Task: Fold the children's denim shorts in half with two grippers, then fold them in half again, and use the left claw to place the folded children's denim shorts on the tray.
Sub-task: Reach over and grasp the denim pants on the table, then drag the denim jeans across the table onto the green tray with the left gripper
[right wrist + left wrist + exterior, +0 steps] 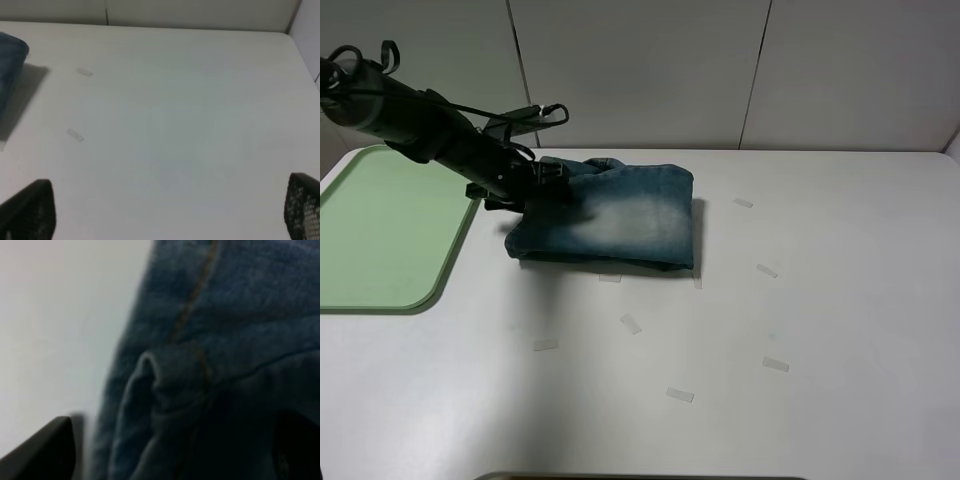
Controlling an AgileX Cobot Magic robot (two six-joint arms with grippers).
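Observation:
I expect the children's denim shorts (pixel 620 218) to stay folded together when I carry them, because the denim folds (pixel 175 395) fill the space between my left gripper's fingers.
The children's denim shorts (pixel 610 220) lie folded into a thick blue bundle on the white table, just right of the tray (pixel 380 230), which is pale green and bare. My left gripper (pixel 535 190) reaches in from the upper left to the bundle's left edge. In the left wrist view the left gripper (pixel 175 435) stands open, its fingers (pixel 47 450) wide apart with the denim folds (pixel 200 365) filling the gap. My right gripper (pixel 165 220) is open over bare table with nothing in it. The shorts' edge (pixel 10 55) shows far off in the right wrist view. The right arm is outside the exterior view.
Several small strips of clear tape (pixel 631 323) are stuck on the table in front and to the right of the shorts. A grey panelled wall (pixel 720 70) runs behind the table.

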